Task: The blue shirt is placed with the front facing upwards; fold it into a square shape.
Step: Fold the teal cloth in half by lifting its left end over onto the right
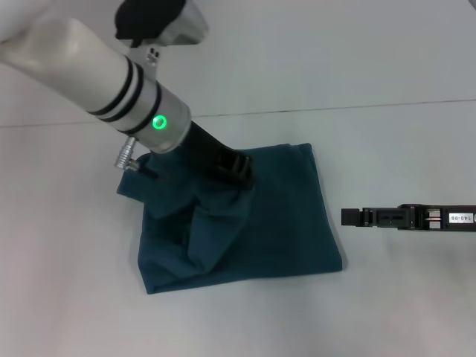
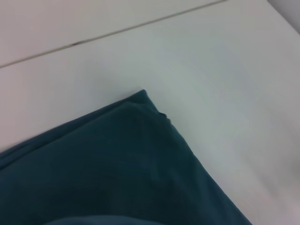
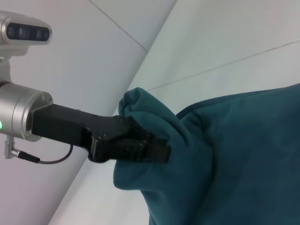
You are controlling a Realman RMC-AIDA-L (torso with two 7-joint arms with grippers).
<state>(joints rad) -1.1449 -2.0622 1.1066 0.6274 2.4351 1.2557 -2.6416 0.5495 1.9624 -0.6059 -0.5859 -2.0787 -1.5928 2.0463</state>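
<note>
The raised fold (image 1: 217,222) is over the flat cloth of the shirt. My left gripper should keep moving across it and let go of the fold just before the shirt's far corner (image 1: 303,152).
The blue shirt (image 1: 282,223) lies partly folded on the white table, plain teal side up with no print showing. My left gripper (image 1: 239,175) reaches in from the upper left and is shut on a bunched fold of the shirt near its far middle, raising that cloth off the table. In the right wrist view the left gripper (image 3: 157,150) pinches the raised fold of the shirt (image 3: 243,154). The left wrist view holds only a corner of the shirt (image 2: 117,164). My right gripper (image 1: 348,217) hovers just right of the shirt, apart from it.
The white table (image 1: 387,312) spreads out on every side of the shirt. A thin seam line (image 1: 335,110) crosses it beyond the shirt. The left arm's thick white forearm (image 1: 111,67) hangs over the upper left area.
</note>
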